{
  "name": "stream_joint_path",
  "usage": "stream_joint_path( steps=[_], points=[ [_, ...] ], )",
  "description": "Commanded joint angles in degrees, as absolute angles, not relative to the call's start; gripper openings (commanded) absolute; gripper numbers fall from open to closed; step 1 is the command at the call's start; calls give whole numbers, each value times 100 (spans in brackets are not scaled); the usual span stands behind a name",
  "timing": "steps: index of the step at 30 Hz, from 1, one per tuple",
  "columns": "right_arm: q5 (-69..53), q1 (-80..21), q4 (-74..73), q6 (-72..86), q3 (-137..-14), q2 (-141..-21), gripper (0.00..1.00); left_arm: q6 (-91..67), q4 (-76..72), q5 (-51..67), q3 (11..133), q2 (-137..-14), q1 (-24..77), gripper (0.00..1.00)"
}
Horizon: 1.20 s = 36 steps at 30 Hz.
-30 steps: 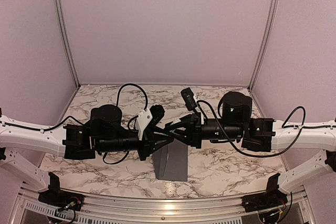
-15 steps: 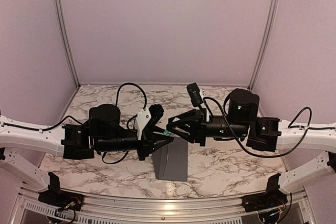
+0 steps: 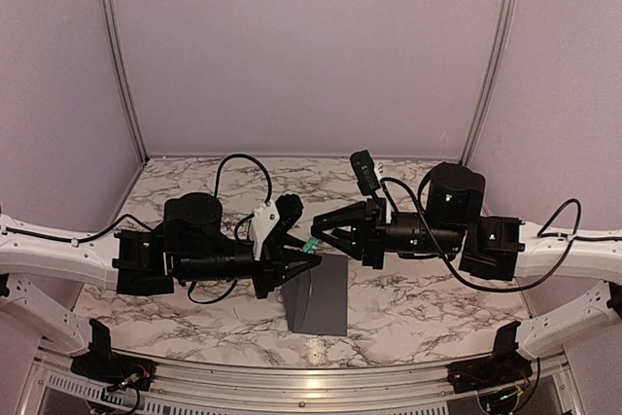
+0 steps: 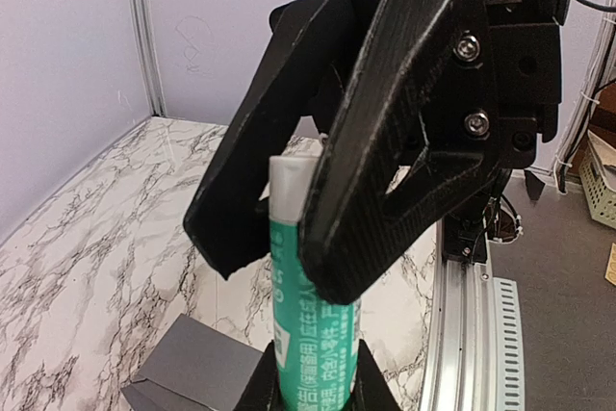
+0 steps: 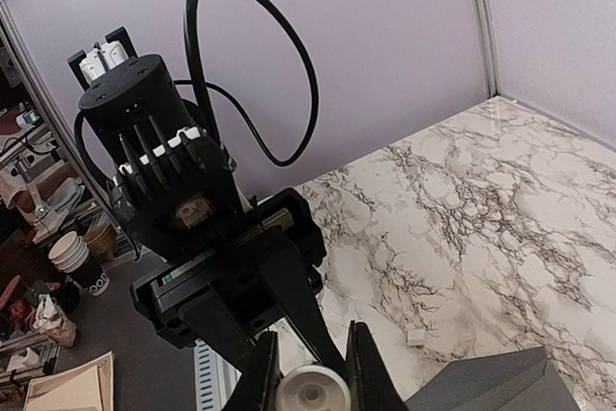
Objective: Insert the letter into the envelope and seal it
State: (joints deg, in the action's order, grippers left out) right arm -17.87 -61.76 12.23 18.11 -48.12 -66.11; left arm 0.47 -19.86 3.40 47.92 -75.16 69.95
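Next, I open my right gripper and reach further onto the tube's green body [image 4: 306, 332] with it before my left gripper opens, because my right gripper holds only the tube's white end [image 4: 291, 188].
The dark grey envelope [image 3: 319, 296] lies flat on the marble table near the front edge, below both grippers. Its corner shows in the left wrist view [image 4: 188, 372] and the right wrist view [image 5: 491, 387]. The letter is not in view. My left gripper [image 3: 305, 252] is shut on a green-and-white tube [image 4: 313, 334] and holds it above the envelope. My right gripper [image 3: 319, 233] faces it, shut on the tube's white cap end [image 5: 313, 394]. I cannot tell whether the cap is off the tube.
A small white scrap [image 5: 416, 337] lies on the table beside the envelope's far edge. The metal frame rail [image 4: 472, 334] runs along the table's front edge. Purple walls close in the back and sides.
My right arm has drawn back to the right, away from the left gripper, and the green tube now shows between the two grippers. The left arm and envelope have barely moved.
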Motion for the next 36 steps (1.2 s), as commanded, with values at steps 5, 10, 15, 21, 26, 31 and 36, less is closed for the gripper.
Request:
stream_joint_path(
  steps=[5, 10, 15, 21, 26, 31, 36],
  points=[
    [-2786, -6203, 1352, 1195, -4775, -6399, 7, 105, -2171, 1245, 4689, -7213, 7022, 0],
    [-3602, -6205, 1361, 713, -4659, -6295, 11, 152, -2164, 2068, 4675, -7113, 7022, 0],
    [-3635, -6205, 1333, 549, -4630, -6222, 15, 158, -2161, 2258, 4664, -7090, 7022, 0],
    [-3594, -6201, 1328, 580, -4752, -6321, 25, 149, -2162, 2219, 4748, -7236, 7022, 0],
    [-3229, -6206, 1237, 863, -4896, -6363, 41, 152, -2162, 2033, 4764, -7299, 7022, 0],
    [-2544, -6205, 754, 1268, -5006, -6209, 47, 134, -2162, 1797, 4680, -7252, 7022, 0],
    [-2519, -6214, 535, 1544, -4911, -6096, 49, 97, -2153, 1643, 4699, -7253, 7022, 0]
  ],
)
